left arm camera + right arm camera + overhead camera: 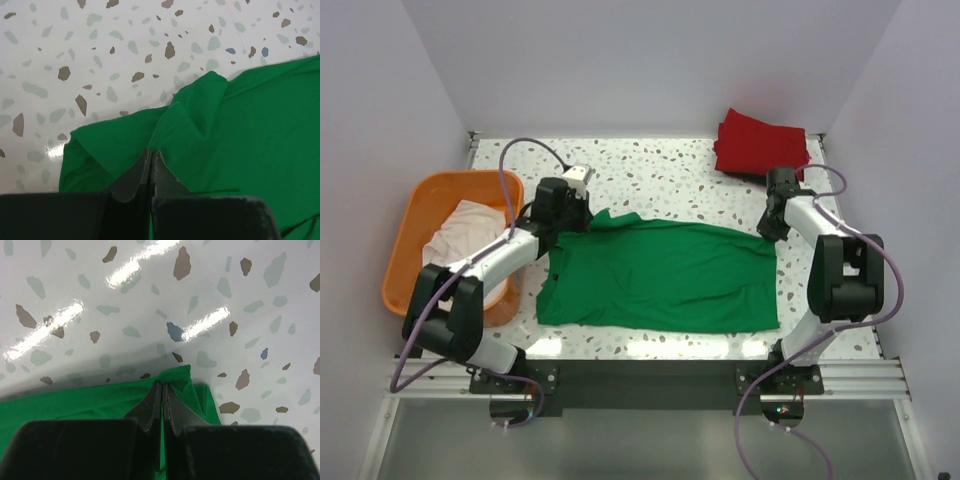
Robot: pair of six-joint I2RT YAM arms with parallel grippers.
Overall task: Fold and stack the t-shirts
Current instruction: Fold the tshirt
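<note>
Both my grippers are holding the green t-shirt's far corners (603, 218), and its near half is flat. My left gripper keeps moving toward that half (567, 286) and lets go of its corner there.
The bright green t-shirt (660, 275) lies spread across the middle of the table. My left gripper (572, 215) is shut on its far left corner, pinching a fold of green cloth (170, 127). My right gripper (772, 228) is shut on its far right corner (182, 377). The red t-shirt (760, 145) lies folded at the far right corner of the table. The off-white t-shirt (465, 228) lies crumpled in the orange basket. The black t-shirt is beneath the red one.
The orange plastic basket (408, 240) stands at the left edge of the terrazzo table (660, 175). White walls enclose the far side and both sides.
</note>
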